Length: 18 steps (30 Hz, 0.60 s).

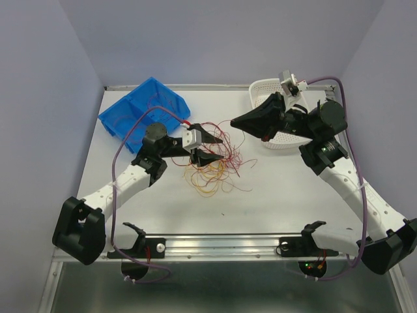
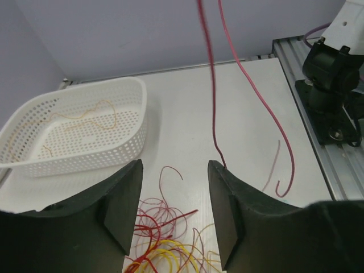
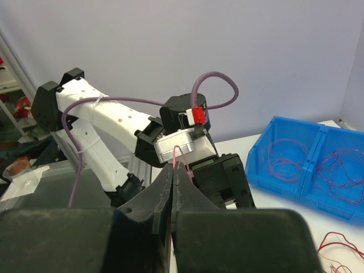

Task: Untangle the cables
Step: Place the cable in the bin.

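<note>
My left gripper should take over the thin red cable [image 2: 266, 102] and bring it to the blue bin [image 1: 144, 112], because the cable hangs from my right gripper, far from the bin.
The cables [image 1: 210, 171] lie in a loose tangle of dark red and yellow-orange strands at the table's middle. My left gripper [image 1: 217, 149] hovers over the tangle's far side with its jaws apart. In the left wrist view the curls [image 2: 162, 236] show low between its fingers [image 2: 122, 210], and nothing is pinched. My right gripper [image 1: 233, 122] is raised just beyond, shut on one thin red strand [image 3: 180, 151] that loops out above the tips [image 3: 173, 166]. That strand [image 2: 212, 85] hangs down in two lines, its ends free above the table.
A white perforated basket [image 1: 260, 88] at the back right holds a thin orange strand [image 2: 85, 116]. A blue two-compartment bin [image 1: 140, 111] at the back left holds red strands [image 3: 284, 159]. The right arm's base [image 2: 333, 85] stands on the near rail.
</note>
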Each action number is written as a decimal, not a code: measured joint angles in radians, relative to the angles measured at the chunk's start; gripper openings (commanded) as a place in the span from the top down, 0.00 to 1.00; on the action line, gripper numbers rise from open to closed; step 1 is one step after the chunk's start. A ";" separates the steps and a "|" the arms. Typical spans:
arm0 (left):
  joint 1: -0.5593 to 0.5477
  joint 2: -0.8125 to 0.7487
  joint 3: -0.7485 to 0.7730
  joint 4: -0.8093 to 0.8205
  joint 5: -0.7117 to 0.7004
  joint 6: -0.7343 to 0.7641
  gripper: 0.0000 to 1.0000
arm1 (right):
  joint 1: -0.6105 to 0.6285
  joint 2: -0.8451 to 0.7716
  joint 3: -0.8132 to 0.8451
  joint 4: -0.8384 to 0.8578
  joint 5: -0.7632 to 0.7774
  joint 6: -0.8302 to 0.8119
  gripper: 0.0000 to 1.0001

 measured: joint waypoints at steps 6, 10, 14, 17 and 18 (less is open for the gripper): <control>0.000 -0.006 0.001 -0.058 0.028 0.050 0.23 | 0.000 0.000 -0.002 0.004 0.000 0.000 1.00; 0.000 -0.037 0.001 -0.099 0.055 0.082 0.20 | 0.000 -0.006 -0.016 0.004 -0.001 0.000 1.00; 0.000 -0.074 0.001 -0.120 0.083 0.105 0.19 | 0.000 -0.012 -0.017 0.004 -0.001 0.000 0.99; 0.000 -0.081 0.001 -0.146 0.108 0.132 0.19 | 0.000 -0.020 -0.017 0.005 -0.004 -0.001 0.99; 0.000 -0.081 0.001 -0.170 0.117 0.146 0.19 | 0.000 -0.021 -0.017 0.005 -0.005 -0.001 1.00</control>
